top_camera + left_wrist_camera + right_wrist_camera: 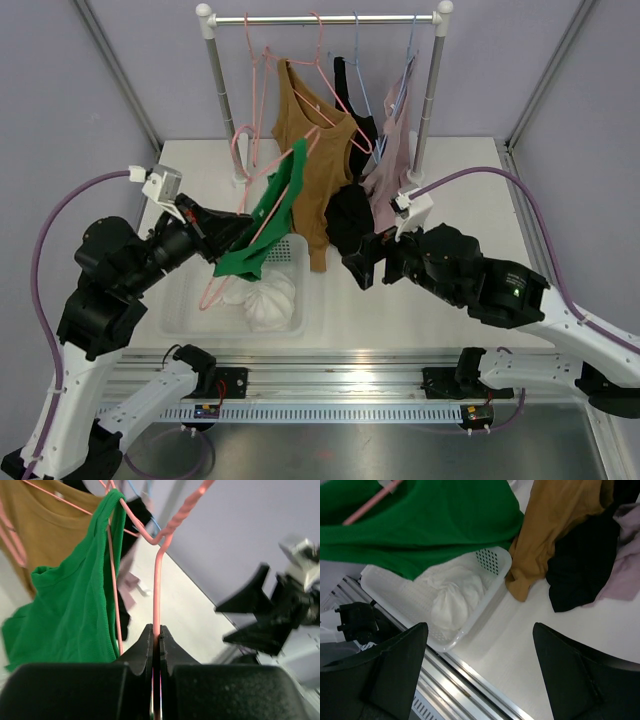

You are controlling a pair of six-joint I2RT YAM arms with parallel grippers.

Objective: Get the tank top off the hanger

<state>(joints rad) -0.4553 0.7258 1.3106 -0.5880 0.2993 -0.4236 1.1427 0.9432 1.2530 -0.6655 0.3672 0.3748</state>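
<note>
The green tank top [243,262] will slip off when I pull it, because the pink hanger's lower end [207,300] already sticks out past it.
A green tank top [272,212] hangs off a pink wire hanger [213,287], held tilted over the white basket. My left gripper [232,234] is shut on the hanger's wire. In the left wrist view the jaws [157,636] pinch the pink hanger [158,580], and the green tank top [70,610] drapes to their left, one strap still over the hanger. My right gripper [361,264] is open and empty to the right of the top. In the right wrist view its gripper [479,627] hovers over the table, with the green tank top [430,520] above and ahead.
A clothes rack [325,18] at the back holds a brown top [312,150], a black garment [350,215] and a pale pink one [390,165] on hangers. A white basket [185,310] with a white cloth [262,297] stands below the green top; its rim [492,585] is near my right gripper.
</note>
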